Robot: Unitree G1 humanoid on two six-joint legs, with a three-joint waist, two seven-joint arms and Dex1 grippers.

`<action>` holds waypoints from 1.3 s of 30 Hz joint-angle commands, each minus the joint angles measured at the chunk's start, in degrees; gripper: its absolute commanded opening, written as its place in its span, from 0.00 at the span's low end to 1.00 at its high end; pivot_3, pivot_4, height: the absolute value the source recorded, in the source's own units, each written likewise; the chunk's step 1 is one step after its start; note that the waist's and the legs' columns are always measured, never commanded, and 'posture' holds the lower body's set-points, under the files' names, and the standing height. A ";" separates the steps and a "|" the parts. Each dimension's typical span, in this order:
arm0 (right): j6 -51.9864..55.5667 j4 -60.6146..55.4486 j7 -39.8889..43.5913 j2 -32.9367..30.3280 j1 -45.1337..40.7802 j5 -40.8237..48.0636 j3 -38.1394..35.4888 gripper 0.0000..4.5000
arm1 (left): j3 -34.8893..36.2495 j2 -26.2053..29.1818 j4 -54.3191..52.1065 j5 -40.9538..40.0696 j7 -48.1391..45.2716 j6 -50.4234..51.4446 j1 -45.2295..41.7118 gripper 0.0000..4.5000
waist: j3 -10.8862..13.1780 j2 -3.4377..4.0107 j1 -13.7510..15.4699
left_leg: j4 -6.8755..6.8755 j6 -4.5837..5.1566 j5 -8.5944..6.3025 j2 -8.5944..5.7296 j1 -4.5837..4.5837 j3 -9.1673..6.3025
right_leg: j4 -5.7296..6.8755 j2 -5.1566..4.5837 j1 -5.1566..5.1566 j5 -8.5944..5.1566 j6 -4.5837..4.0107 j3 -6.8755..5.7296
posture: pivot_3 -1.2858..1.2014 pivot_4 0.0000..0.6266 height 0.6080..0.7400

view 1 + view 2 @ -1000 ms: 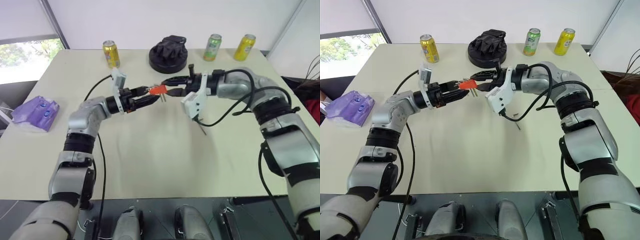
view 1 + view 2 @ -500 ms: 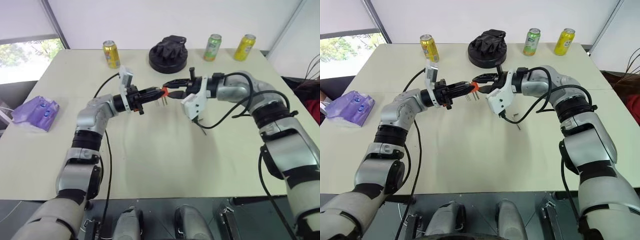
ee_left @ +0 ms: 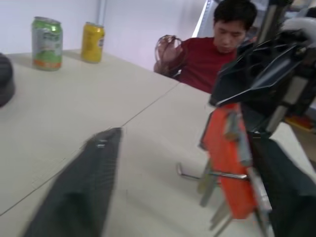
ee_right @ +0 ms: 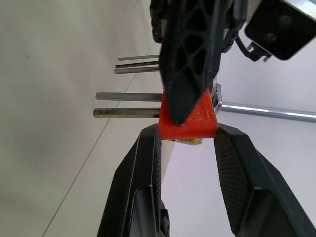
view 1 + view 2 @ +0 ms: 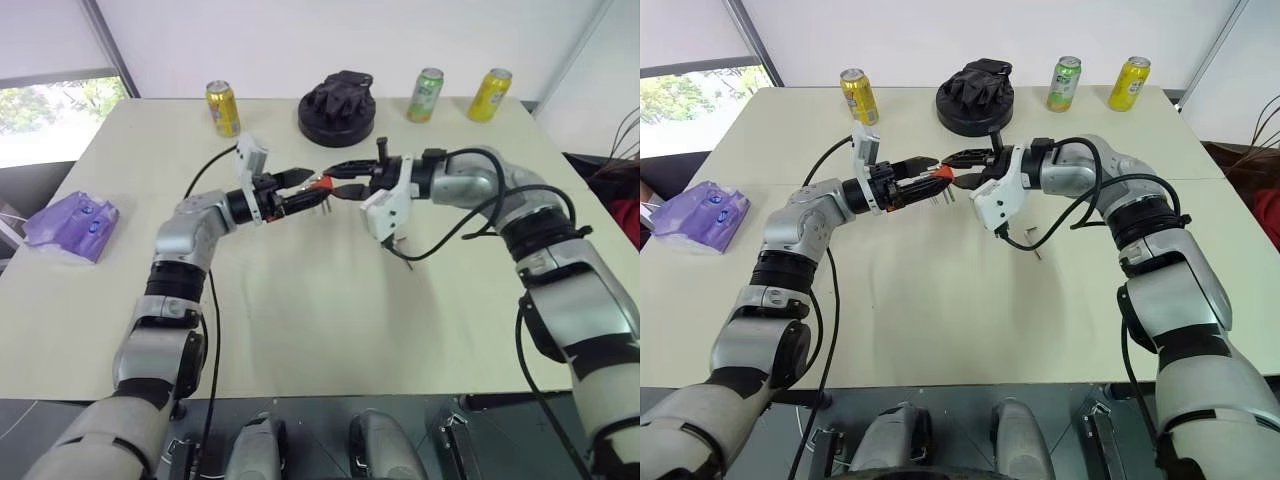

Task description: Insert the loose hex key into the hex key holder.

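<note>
The hex key holder slants [image 3: 244,190] against one finger of my open left gripper, so my right gripper should steady it while my left gripper centres and closes [image 3: 223,153] around it.
My right gripper [image 4: 187,131] is shut on the hex key holder [image 5: 322,183], a small orange-red block held above the table's middle, with short grey keys [image 4: 128,103] sticking out of it. From the other side my left gripper [image 5: 312,187] is open, one finger on each side of the holder [image 3: 224,158]. In the right wrist view one of its black fingers [image 4: 192,59] lies across the block. The loose hex key [image 5: 406,261], a thin dark rod, lies on the table below my right wrist, apart from both grippers.
At the table's far edge stand a yellow can [image 5: 222,108], a black round object [image 5: 338,108], a green can [image 5: 427,94] and another yellow can [image 5: 489,94]. A purple bag [image 5: 72,226] lies at the left. A person in a red shirt [image 3: 217,54] sits beyond the table.
Half a second ago my left gripper's fingers were shut at the holder; now they are spread open around it. The right gripper has kept its hold and place.
</note>
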 commanded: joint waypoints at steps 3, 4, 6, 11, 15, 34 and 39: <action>1.49 -2.40 -2.55 0.25 -0.82 0.85 -1.72 0.22 | 1.24 -0.42 -1.35 -0.79 0.23 -0.98 -0.83 0.81 | 0.00 0.00 0.01 | 0.00 0.00 0.00 0.00 0.00 0.00 | 0.00 0.00 0.00 0.00 0.00 0.00 | 0.52 0.24 1.00; 1.68 -2.40 -2.76 0.24 -0.78 0.77 -1.67 0.22 | 1.30 -0.51 -1.49 -0.90 0.29 -0.89 -0.79 0.81 | 0.00 0.00 0.01 | 0.00 0.00 0.00 0.00 0.00 0.00 | 0.00 0.00 0.00 0.00 0.00 0.00 | 0.52 0.24 1.00; 2.05 -2.34 -3.32 0.22 -0.77 0.61 -1.59 0.22 | 1.33 -0.63 -1.58 -0.89 0.36 -0.91 -0.79 0.81 | 0.00 0.00 0.01 | 0.00 0.00 0.00 0.00 0.00 0.00 | 0.00 0.00 0.00 0.00 0.00 0.00 | 0.52 0.24 1.00; 2.68 -2.20 -4.21 0.29 -0.74 0.56 -1.37 0.22 | 1.73 -0.89 -1.37 -1.12 0.36 -1.05 -1.07 0.81 | 0.00 0.00 0.00 | 0.00 0.00 0.00 0.00 0.00 0.00 | 0.00 0.00 0.00 0.00 0.00 0.00 | 0.52 0.24 1.00; 2.88 -2.61 -4.10 0.36 -0.25 0.68 -1.18 0.22 | 2.39 -1.33 -1.77 -1.59 0.81 -1.00 -1.32 0.50 | 0.00 0.00 0.00 | 0.00 0.00 0.00 0.00 0.00 0.00 | 0.00 0.00 0.00 0.00 0.00 0.00 | 0.52 0.24 1.00; 3.92 -4.66 -2.56 0.39 1.79 1.77 -0.99 0.22 | 2.65 -2.12 -1.40 -0.87 2.62 -1.97 -1.53 0.52 | 0.00 -0.01 -0.02 | 0.00 0.00 0.00 0.00 0.00 0.00 | 0.00 0.00 0.00 0.00 0.00 0.00 | 0.52 0.24 1.00; 4.50 -4.99 -2.53 0.59 2.17 1.74 -1.38 0.22 | 2.33 -2.17 -1.82 -1.17 2.73 -2.14 -1.11 0.86 | 0.01 -0.01 0.05 | 0.01 0.00 0.00 0.00 0.00 0.00 | 0.00 0.00 0.00 0.00 0.00 0.00 | 0.52 0.24 1.00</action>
